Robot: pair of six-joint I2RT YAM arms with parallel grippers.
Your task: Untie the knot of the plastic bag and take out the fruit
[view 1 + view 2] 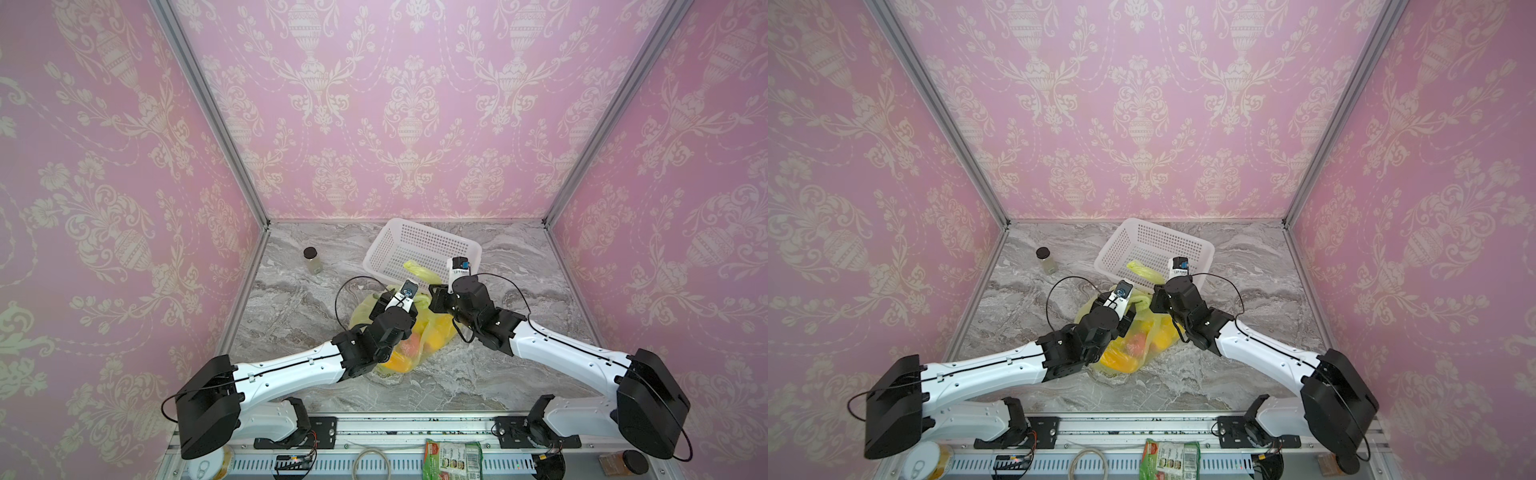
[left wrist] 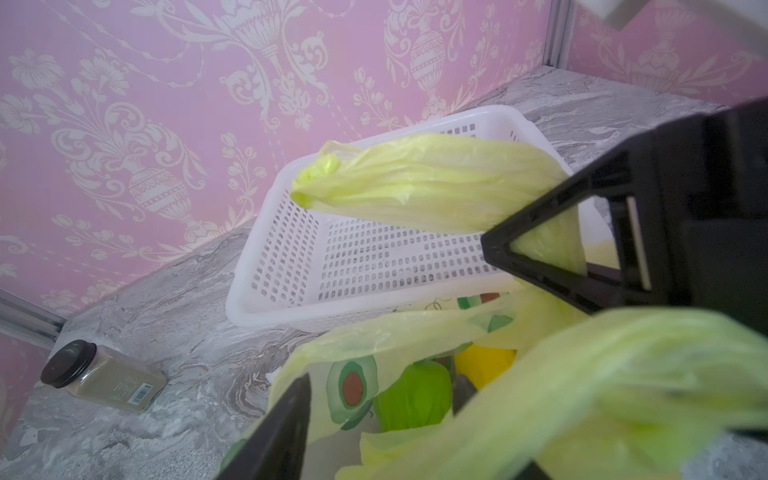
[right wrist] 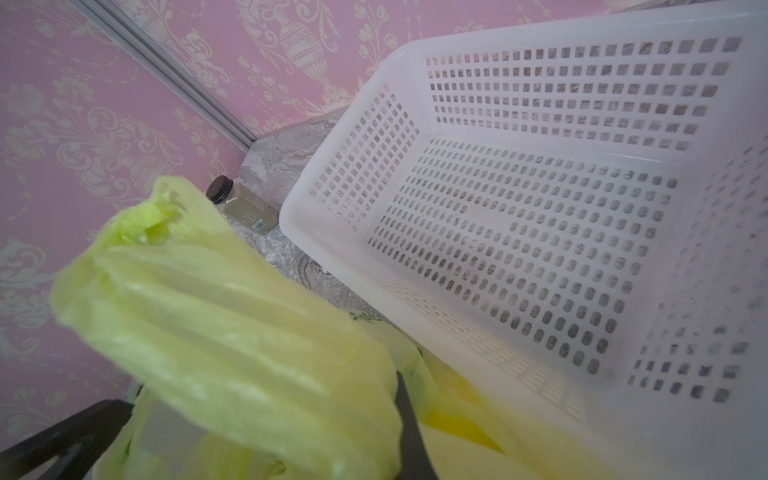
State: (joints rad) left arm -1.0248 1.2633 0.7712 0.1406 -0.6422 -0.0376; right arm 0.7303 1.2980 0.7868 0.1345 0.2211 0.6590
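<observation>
The bag's other handle lies over the bag's opening (image 2: 420, 384). My left gripper should pull that handle toward the jar (image 2: 104, 376) while my right gripper holds its own handle up.
The plastic bag (image 1: 432, 336) (image 1: 1142, 345) lies on the marble table, mouth towards the basket. Through its film I see fruit: a green pepper (image 2: 415, 395), a yellow piece (image 2: 486, 365), and a pink one (image 1: 411, 343). My right gripper (image 1: 434, 291) (image 3: 401, 395) is shut on one handle (image 2: 415, 183) (image 3: 208, 311), which stands up over the basket. The other handle (image 2: 623, 374) drapes across my left gripper (image 1: 411, 305) (image 2: 407, 457). Its fingers (image 2: 286, 428) stand a little apart at the bag's mouth with film between them. Whether they grip is unclear. No knot shows.
A white perforated basket (image 1: 436, 233) (image 2: 266, 316) (image 3: 291, 232) sits just behind the bag. A small jar with a black lid (image 1: 312, 259) (image 2: 104, 376) stands at the back left. A snack packet (image 1: 453, 459) and cables lie on the front rail.
</observation>
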